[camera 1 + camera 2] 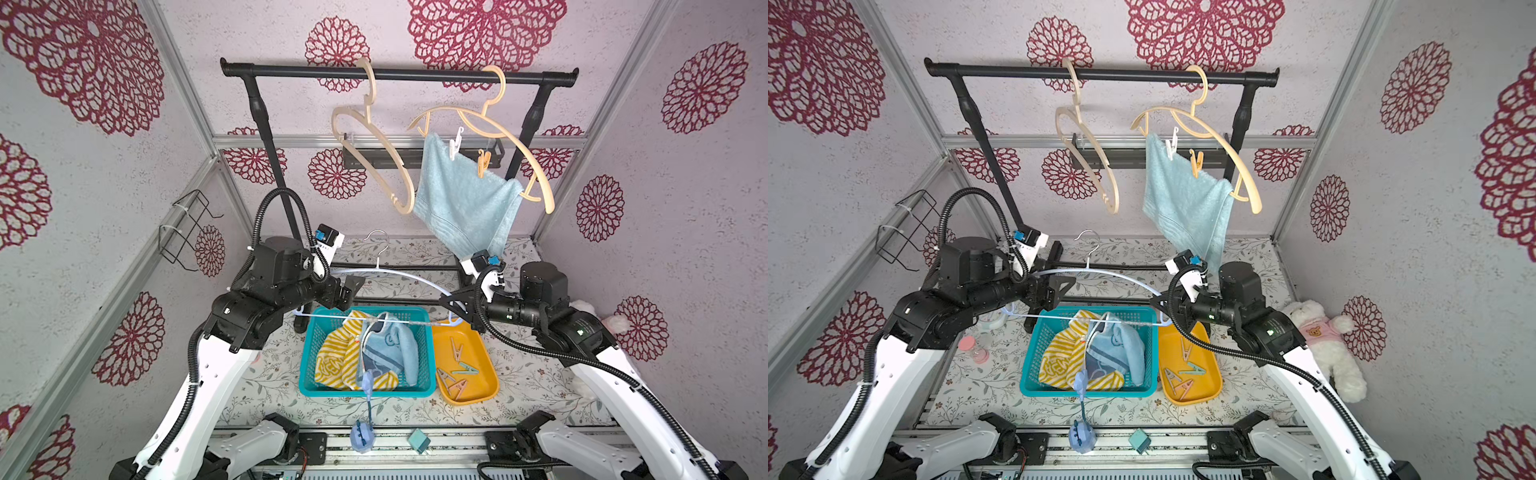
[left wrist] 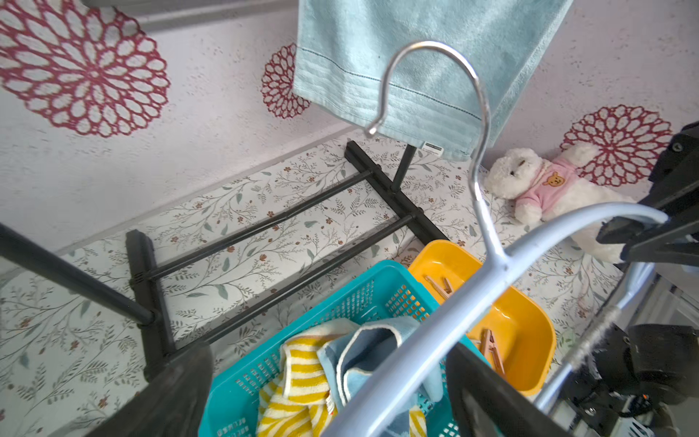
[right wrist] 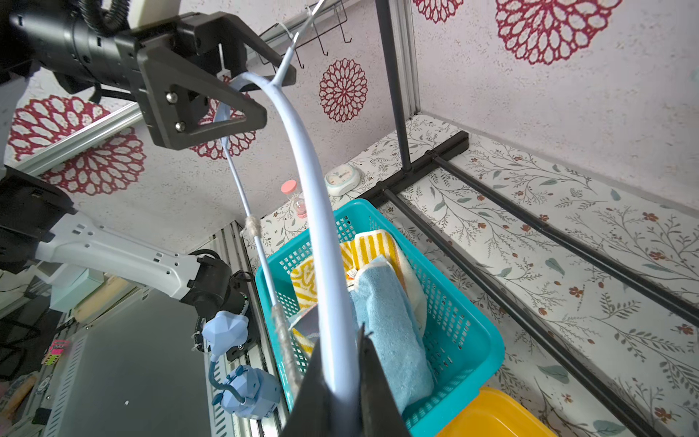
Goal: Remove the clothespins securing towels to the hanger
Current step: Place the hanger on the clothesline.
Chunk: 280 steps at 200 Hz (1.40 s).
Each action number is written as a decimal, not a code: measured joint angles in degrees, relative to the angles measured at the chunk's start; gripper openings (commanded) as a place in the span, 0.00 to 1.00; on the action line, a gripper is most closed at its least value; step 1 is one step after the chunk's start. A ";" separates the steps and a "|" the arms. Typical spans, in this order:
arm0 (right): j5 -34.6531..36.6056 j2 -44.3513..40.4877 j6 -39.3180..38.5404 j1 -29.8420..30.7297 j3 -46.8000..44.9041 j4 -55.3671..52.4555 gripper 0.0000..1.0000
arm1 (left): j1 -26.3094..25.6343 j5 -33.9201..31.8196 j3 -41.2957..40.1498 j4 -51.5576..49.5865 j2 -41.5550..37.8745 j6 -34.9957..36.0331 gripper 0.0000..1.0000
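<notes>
The light blue hanger's shoulder [image 2: 396, 367] is between my left gripper's open fingers, so next my right gripper pulls the hanger clear first and then hooks it over the black bar [image 1: 428, 75].
My right gripper [image 1: 455, 303] [image 3: 340, 340] is shut on one shoulder of a bare light blue hanger [image 1: 399, 272] [image 2: 454, 310], held above the teal basket [image 1: 305, 353]. My left gripper [image 1: 349, 291] [image 2: 325, 397] stands open, its jaws wide on either side of the hanger's other shoulder. The yellow-and-white striped towel [image 1: 336, 353] and the lettered blue towel [image 1: 382, 353] lie in the basket. A plain blue towel [image 1: 461, 195] hangs on a beige hanger [image 1: 523, 141], pinned by a white clothespin [image 1: 456, 143] and an orange-yellow clothespin [image 1: 483, 162]. Several clothespins [image 1: 457, 374] lie in the yellow tray [image 1: 490, 374].
A black rail [image 1: 399, 75] carries the beige hanger and a bare beige hanger [image 1: 374, 141]; its base bars cross the floral table behind the basket. A white teddy bear [image 1: 1325, 345] lies at the right wall. A small clock [image 3: 342, 178] and a pink-lidded jar [image 3: 295, 196] stand left of the basket.
</notes>
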 measured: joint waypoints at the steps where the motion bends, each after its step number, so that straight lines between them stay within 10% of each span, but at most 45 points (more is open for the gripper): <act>1: 0.28 -0.04 0.02 0.00 0.00 -0.02 0.00 | 0.02 -0.07 0.02 -0.04 -0.07 0.00 0.97; 138: 22.88 -4.72 1.33 -0.13 -0.48 -7.28 0.00 | 2.10 -3.37 2.58 -1.90 -0.94 -3.45 0.97; 205: 39.47 -0.55 -4.31 14.34 14.60 -12.72 0.00 | 2.10 -2.69 2.34 -0.87 -1.27 -4.48 0.97; 280: 51.78 7.48 -10.73 15.63 26.27 -15.87 0.00 | 2.10 -1.49 2.01 0.20 -1.36 -4.48 0.97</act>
